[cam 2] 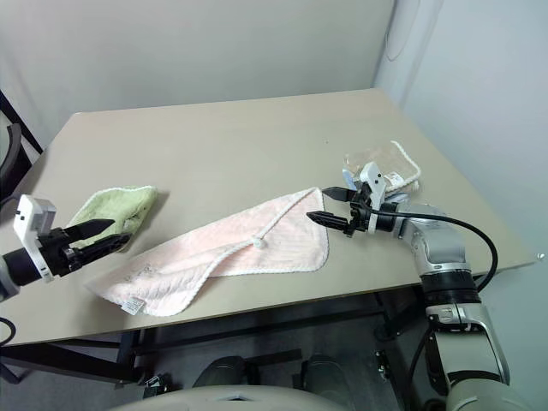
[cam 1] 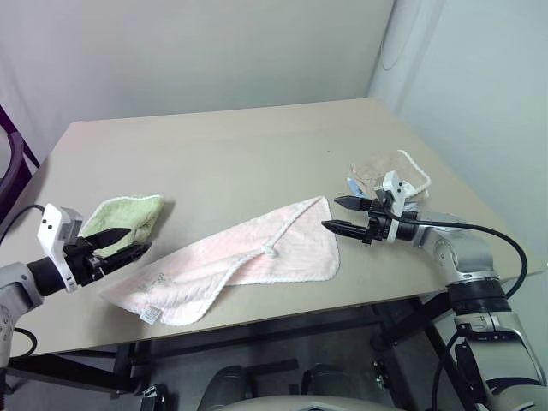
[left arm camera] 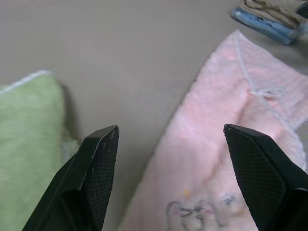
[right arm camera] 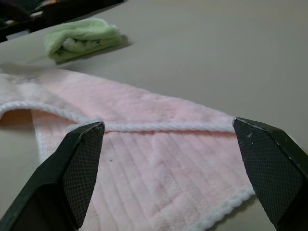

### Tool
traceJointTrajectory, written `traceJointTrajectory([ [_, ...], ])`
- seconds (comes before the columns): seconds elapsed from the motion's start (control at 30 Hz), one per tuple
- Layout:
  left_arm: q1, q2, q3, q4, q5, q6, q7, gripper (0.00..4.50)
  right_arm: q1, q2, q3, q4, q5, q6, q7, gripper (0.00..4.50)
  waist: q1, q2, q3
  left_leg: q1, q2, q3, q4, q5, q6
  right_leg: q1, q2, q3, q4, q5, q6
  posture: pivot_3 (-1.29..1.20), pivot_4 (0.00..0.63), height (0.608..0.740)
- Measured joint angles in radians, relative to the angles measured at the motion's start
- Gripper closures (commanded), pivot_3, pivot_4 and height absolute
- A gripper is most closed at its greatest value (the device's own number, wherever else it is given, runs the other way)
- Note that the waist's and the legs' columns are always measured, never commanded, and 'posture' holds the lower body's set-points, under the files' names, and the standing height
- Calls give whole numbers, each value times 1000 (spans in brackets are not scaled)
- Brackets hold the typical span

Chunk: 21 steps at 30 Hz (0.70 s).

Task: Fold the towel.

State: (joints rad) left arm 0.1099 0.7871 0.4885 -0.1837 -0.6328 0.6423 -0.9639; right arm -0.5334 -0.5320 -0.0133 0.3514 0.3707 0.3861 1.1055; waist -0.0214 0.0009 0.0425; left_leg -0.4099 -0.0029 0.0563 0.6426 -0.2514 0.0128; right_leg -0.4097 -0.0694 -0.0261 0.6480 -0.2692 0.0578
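Note:
The white edging [cam 1: 269,251] lies across a lower layer. The pink towel [cam 1: 201,265] will fall open into a wide sheet when I lift its corners.
The pale pink towel [cam 1: 248,257] lies loosely folded and slanted near the table's front edge, with white edging, a small loop [cam 1: 269,252] on top and a printed motif [left arm camera: 197,211] at its left end. My left gripper [cam 1: 137,241] hovers open at the towel's left end, between it and the green towel. Just off the towel's right corner my right gripper [cam 1: 330,213] is open, pointing left at it. In the right wrist view the towel's corner [right arm camera: 159,159] lies between and beyond the open fingers. Neither gripper holds anything.
A small folded light green towel [cam 1: 128,218] lies left of the pink one, close behind my left gripper. Beige and blue towels with white trim [cam 1: 390,171] are stacked at the table's right edge, behind my right gripper. The tan table [cam 1: 223,145] stretches away behind.

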Motion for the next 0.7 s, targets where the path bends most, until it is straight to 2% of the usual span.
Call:
traceJointTrajectory([
  [0.27,13,-79,-113,-144,-22,20,64,820,-168,39,50,232,-114,-86,-62,25,2,0,0,0,0,1,1,0,0,1,0,0,0,0,-1,0,0,740],
  [0.47,-13,-126,-232,-154,-17,21,88,820,-365,125,106,639,-262,-208,-194,25,-7,0,0,0,0,2,1,0,0,0,0,-1,1,1,-1,0,0,740],
  [0.7,-74,-173,-312,-150,6,7,119,820,-466,172,106,871,-359,-334,-313,25,-24,0,0,0,0,2,2,1,0,1,0,-1,2,1,0,0,0,740],
])
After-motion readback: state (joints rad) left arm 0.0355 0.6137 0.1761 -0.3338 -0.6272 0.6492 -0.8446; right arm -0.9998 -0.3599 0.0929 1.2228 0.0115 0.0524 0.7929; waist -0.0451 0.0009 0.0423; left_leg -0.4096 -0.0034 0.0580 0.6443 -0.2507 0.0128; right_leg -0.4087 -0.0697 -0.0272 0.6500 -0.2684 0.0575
